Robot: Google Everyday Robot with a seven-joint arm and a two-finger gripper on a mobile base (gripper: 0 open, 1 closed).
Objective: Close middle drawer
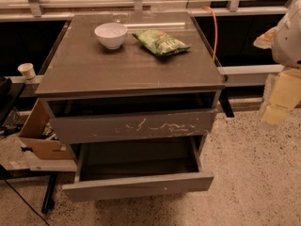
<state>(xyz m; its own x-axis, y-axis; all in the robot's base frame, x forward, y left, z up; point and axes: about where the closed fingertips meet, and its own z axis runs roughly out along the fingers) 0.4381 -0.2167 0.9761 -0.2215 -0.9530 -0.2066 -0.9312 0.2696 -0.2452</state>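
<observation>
The middle drawer's pulled-out front (139, 186) hides the space below, so I should expect to see a hidden bottom drawer (139, 182) when I push the front in.
The middle drawer (138, 186) is pulled far out of the grey-brown cabinet (127, 69). Its front is plain with one tiny white speck, and its inside is dark and looks empty. Above it, the drawer with the white-scratched front (131, 126) stands slightly open. My gripper (281, 98) is a blurred pale yellow and white shape at the right edge of the view. It is to the right of the cabinet, higher than the cabinet top, away from both drawers and holding nothing that I can see.
A white bowl (111, 35) and a green chip bag (161, 42) lie on the cabinet top. A cardboard box (40, 135) and a paper cup (27, 70) are at the left. An orange cable (214, 32) runs down behind the right side. Speckled floor (249, 173) lies to the right.
</observation>
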